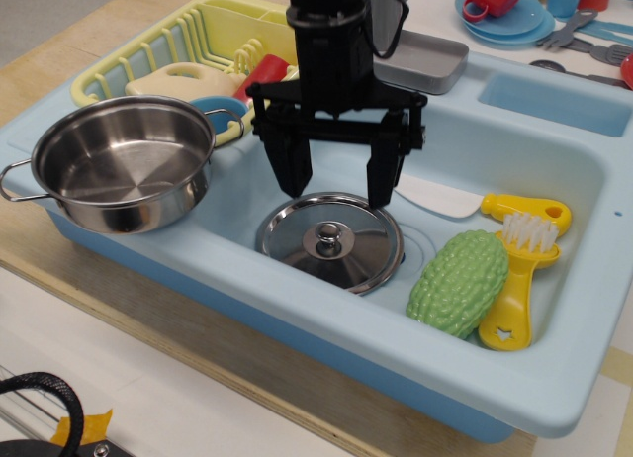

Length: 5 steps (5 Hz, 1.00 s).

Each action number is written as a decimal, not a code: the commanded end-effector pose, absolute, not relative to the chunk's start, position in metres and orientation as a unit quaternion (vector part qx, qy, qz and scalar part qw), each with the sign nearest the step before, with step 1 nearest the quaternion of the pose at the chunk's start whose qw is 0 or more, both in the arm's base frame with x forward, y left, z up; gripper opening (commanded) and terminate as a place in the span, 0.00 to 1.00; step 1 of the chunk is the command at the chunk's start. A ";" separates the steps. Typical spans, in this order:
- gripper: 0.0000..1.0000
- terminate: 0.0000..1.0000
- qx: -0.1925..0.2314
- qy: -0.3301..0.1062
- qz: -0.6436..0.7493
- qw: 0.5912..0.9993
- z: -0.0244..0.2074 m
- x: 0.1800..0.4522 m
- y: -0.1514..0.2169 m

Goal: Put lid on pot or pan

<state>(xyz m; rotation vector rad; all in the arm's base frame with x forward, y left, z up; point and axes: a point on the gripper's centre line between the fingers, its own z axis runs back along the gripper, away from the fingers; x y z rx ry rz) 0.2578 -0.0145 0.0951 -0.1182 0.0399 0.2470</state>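
Curved grooves in the sink's bottom (425,240) show beside the lid (331,242). I should expect a hidden drain hole when I lift the lid.
The lid (331,242), a shiny domed steel disc with a chrome knob, lies flat on the floor of the light blue sink (297,323). The pot (119,162), shiny steel with wire loop handles, stands empty on the sink's left rim. My black gripper (336,190) hangs over the far part of the lid, open, its two fingertips just above the lid's back edge on either side of the knob. It holds nothing.
A green bumpy vegetable (458,282), a yellow brush (519,279) and a white-bladed yellow knife (475,202) lie in the sink right of the lid. A yellow dish rack (178,51) with a blue bowl (220,111) stands behind the pot. A grey tray (425,59) sits behind the gripper.
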 end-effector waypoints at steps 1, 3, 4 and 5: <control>1.00 0.00 -0.066 0.019 0.140 0.988 0.083 0.258 -0.009; 1.00 0.00 -0.061 0.050 0.146 0.986 0.067 0.261 -0.007; 1.00 0.00 -0.061 0.056 0.141 0.987 0.062 0.263 -0.007; 0.00 0.00 -0.063 0.064 0.144 0.986 0.054 0.262 -0.006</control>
